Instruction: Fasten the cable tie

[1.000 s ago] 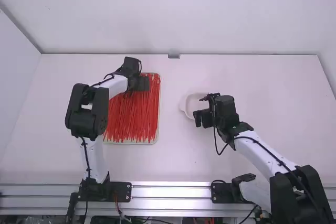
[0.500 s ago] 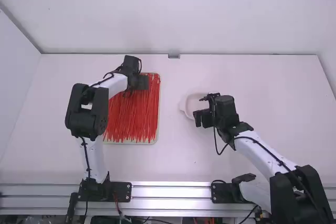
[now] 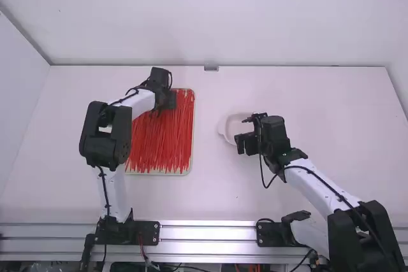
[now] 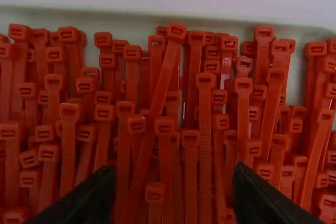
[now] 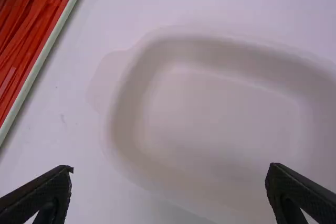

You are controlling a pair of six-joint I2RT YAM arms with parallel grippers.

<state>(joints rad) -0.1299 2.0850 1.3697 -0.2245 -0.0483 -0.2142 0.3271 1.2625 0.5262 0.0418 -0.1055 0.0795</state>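
My gripper is about to lift the red cable tie. The tie should slip free alone and hang straight, because its head sits uncovered on top of the heap.
Several red cable ties lie in a heap on a flat tray left of the table's middle. My left gripper hovers over the heap's far end, partly open and closing, its two fingers straddling the tie heads with nothing held. My right gripper stands open just above a white dish near the table's middle; the dish holds nothing.
The tray's pale edge with ties on it lies a short way left of the dish. White table spreads bare to the right and far side; walls close in at the far edge and left.
The left gripper has partly closed over the far end of the tie heap. The right arm has not moved.
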